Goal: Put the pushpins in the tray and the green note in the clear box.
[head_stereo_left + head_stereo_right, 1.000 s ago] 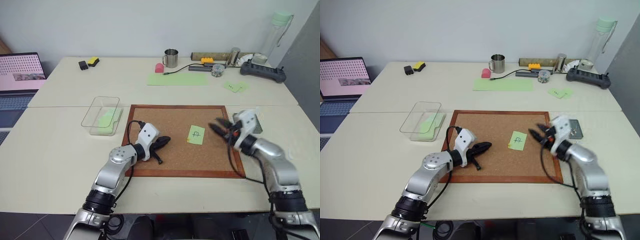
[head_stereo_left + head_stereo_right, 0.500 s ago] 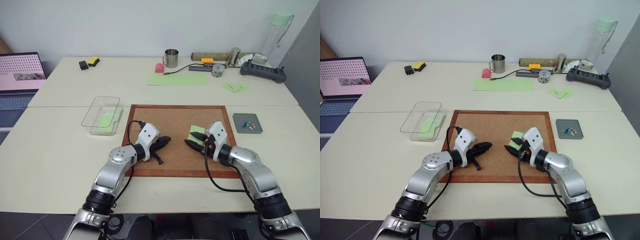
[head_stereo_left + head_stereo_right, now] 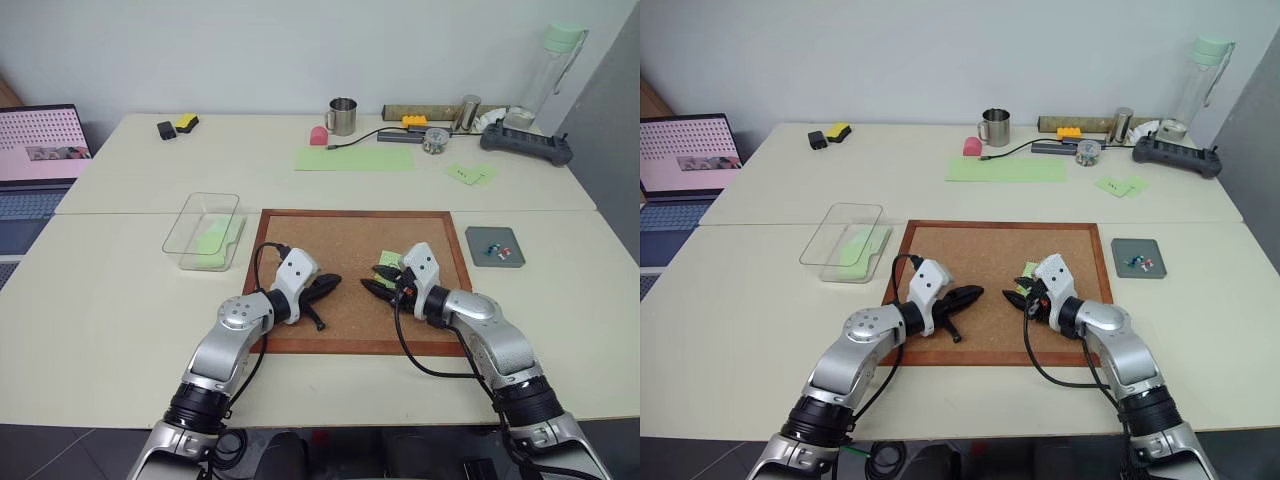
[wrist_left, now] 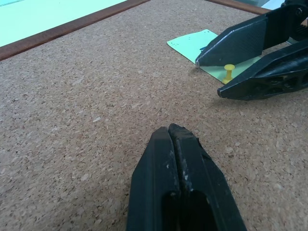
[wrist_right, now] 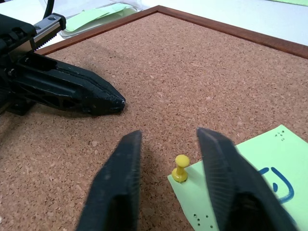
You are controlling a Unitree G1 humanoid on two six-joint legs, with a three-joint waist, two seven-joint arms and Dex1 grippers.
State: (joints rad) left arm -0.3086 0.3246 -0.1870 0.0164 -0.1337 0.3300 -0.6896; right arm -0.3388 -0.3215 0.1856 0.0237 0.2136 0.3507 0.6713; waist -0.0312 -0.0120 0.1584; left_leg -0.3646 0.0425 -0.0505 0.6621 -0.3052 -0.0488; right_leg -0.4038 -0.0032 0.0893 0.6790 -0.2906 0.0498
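The yellow pushpin is stuck through the green note's corner [image 5: 180, 177]. I should lift both with my right gripper and pull the note [image 5: 272, 161] off the pushpin with my left gripper.
The green note [image 5: 255, 178], marked with a dark drawing, lies on the cork board [image 3: 355, 213]. A yellow pushpin [image 5: 181, 168] stands in its corner. My right gripper [image 5: 169, 134] is open just above the board, one finger on each side of that pin and clear of it. In the eye views this gripper [image 3: 372, 278] hides most of the note. My left gripper [image 3: 325, 283] is shut and empty, and rests low over the board to the left. The tray [image 3: 480, 258] sits right of the board with pushpins [image 3: 490, 244] in it. The clear box [image 3: 190, 205] stands left of the board with green paper inside.
At the back of the table are a metal mug [image 3: 342, 116], a long pale-green sheet [image 3: 355, 158], plain green notes [image 3: 470, 174], a black device [image 3: 525, 145] and a tall bottle [image 3: 555, 70]. A laptop [image 3: 40, 140] stands at the far left.
My right gripper has swung left and down from beside the tray onto the note, and its fingers are now on either side of the yellow pin. The left gripper has stayed in place.
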